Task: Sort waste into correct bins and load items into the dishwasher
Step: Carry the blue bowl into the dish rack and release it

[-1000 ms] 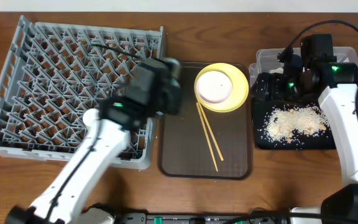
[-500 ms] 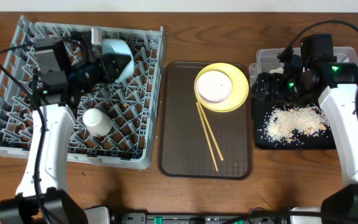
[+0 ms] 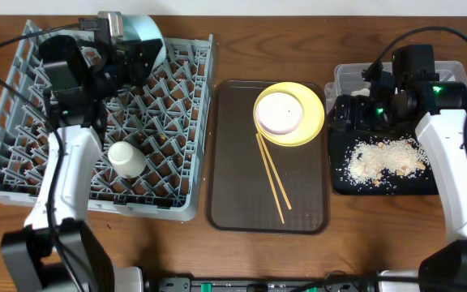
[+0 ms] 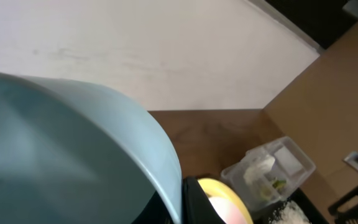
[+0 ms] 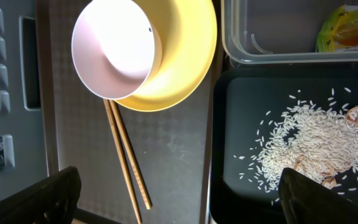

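The light blue bowl (image 3: 147, 31) is at a tilt above open rack wires (image 3: 160, 88) and clear of the small white cup, so the robot's left gripper goes on moving down until the bowl sits there.
My left gripper (image 3: 126, 50) is shut on the rim of the light blue bowl (image 3: 146, 36) and holds it tilted above the far edge of the grey dish rack (image 3: 23, 174). The bowl fills the lower left of the left wrist view (image 4: 67, 155). A small white cup (image 3: 126, 159) stands in the rack. The white bowl (image 3: 280, 112) sits on the yellow plate (image 3: 308, 130) on the brown tray (image 3: 233, 195), with the chopsticks (image 3: 272, 177) beside them. My right gripper (image 5: 179, 193) is open and empty, hovering between the brown tray and the black tray (image 3: 343, 180).
The black tray holds rice crumbs (image 3: 383, 158). The clear tub (image 3: 452, 71) behind it holds the green-and-orange wrapper (image 5: 353, 28) and the white napkin (image 4: 260, 171). A wall lies just beyond the rack's far edge.
My left arm swung from the rack's right side to above its middle with the blue bowl, then lifted it toward the far edge. The right arm has not moved.
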Robot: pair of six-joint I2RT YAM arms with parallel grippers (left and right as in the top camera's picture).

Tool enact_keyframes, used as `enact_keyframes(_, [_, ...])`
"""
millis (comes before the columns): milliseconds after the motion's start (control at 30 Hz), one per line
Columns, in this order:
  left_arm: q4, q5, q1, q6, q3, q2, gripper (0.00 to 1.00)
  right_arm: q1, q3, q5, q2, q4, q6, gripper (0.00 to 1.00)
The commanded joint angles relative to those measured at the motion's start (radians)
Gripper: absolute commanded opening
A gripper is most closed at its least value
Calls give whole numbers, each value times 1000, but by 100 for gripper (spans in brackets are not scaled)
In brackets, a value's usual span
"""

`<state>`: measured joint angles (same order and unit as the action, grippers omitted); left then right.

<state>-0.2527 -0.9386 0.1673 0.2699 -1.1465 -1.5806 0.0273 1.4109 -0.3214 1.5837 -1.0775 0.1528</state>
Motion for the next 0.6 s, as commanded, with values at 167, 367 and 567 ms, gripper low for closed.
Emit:
enact_keyframes(167, [-232,-75,29,249,-19,-212,8,-13,16,-3,-22,-19,11,99])
enact_keyframes(367, [-243,-106,47,282,-19,-293,8,-13,16,-3,-22,-19,11,99])
enact_keyframes(567, [-235,-109,54,282,-19,-330,8,-13,16,-3,-22,-20,11,99])
